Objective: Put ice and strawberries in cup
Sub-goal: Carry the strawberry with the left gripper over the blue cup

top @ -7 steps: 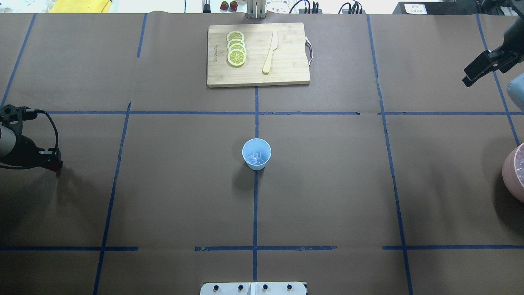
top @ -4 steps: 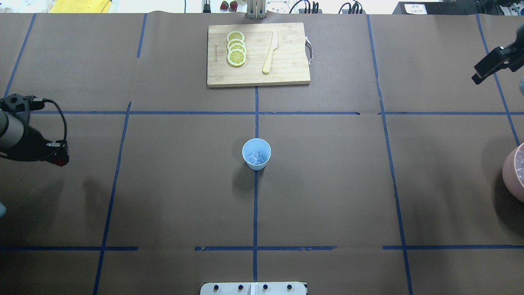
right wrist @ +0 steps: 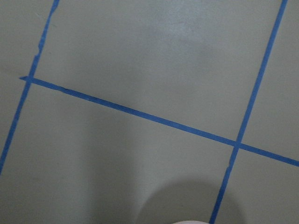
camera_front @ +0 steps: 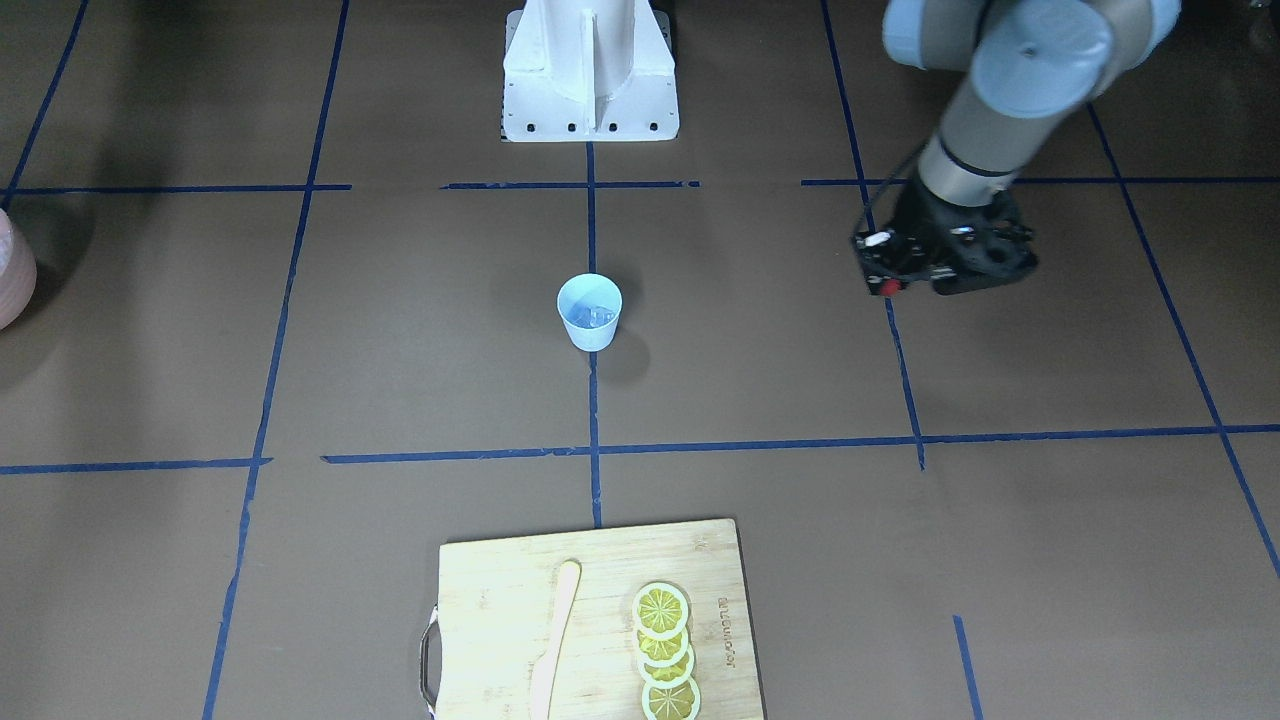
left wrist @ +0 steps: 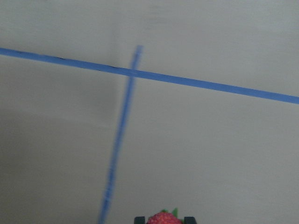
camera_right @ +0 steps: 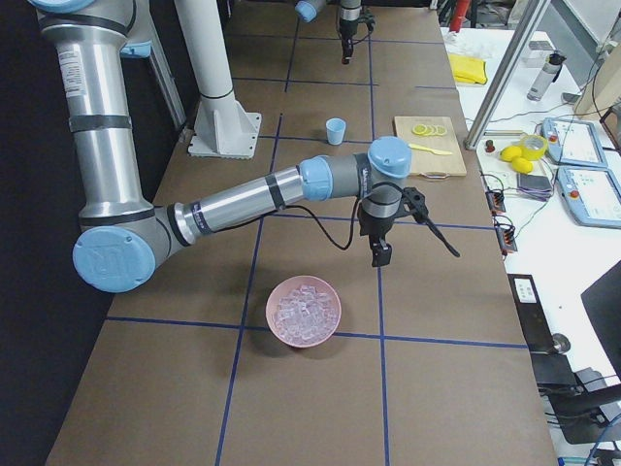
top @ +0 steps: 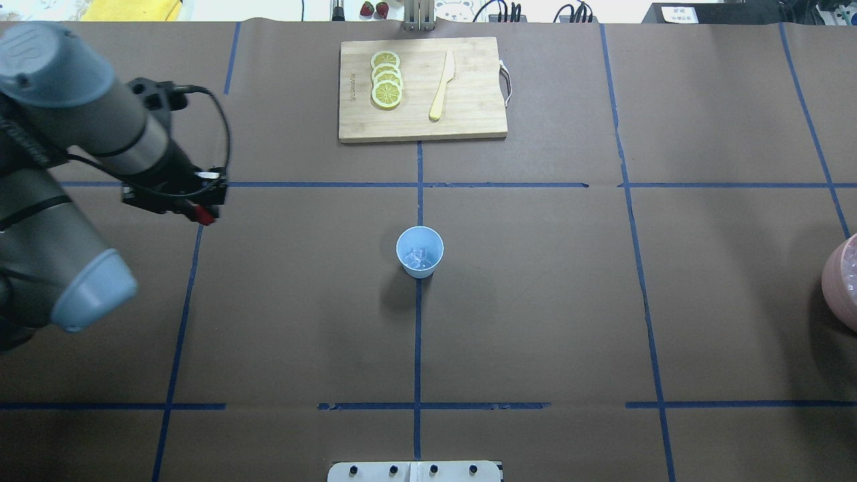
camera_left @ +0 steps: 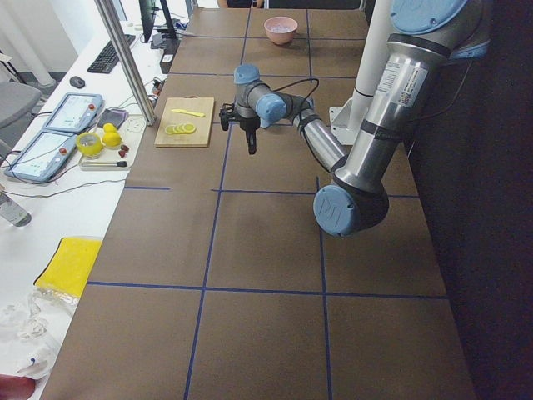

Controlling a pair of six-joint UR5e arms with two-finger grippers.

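The pale-blue cup's opening [camera_front: 589, 298] is free and the red strawberry [camera_front: 890, 287] sticks out below the fingers, so my left gripper continues to move until the strawberry hangs above the cup.
The pale-blue cup [top: 420, 251] stands upright at the table's centre, also seen as the cup [camera_front: 589, 310], with several ice pieces [top: 419, 256] lying in its bottom. My left gripper [top: 204, 213] hangs above the table, well left of the cup and apart from it. It is shut on a red strawberry [left wrist: 163, 218], which shows between the fingers at the bottom of the left wrist view. My right gripper [camera_right: 381, 257] shows only in the exterior right view, just beyond the pink bowl, and I cannot tell whether it is open or shut.
A pink bowl [camera_right: 303, 342] full of ice sits at the table's right end. At the far centre, a wooden cutting board [top: 469, 87] carries lemon slices [top: 386, 79] and a wooden knife [top: 442, 87]. Two more strawberries [top: 374, 9] lie beyond the far edge.
My left arm has swung in from the left edge, forward and toward the centre, carrying the strawberry. My right gripper has left the overhead view at the right. The cup has not moved.
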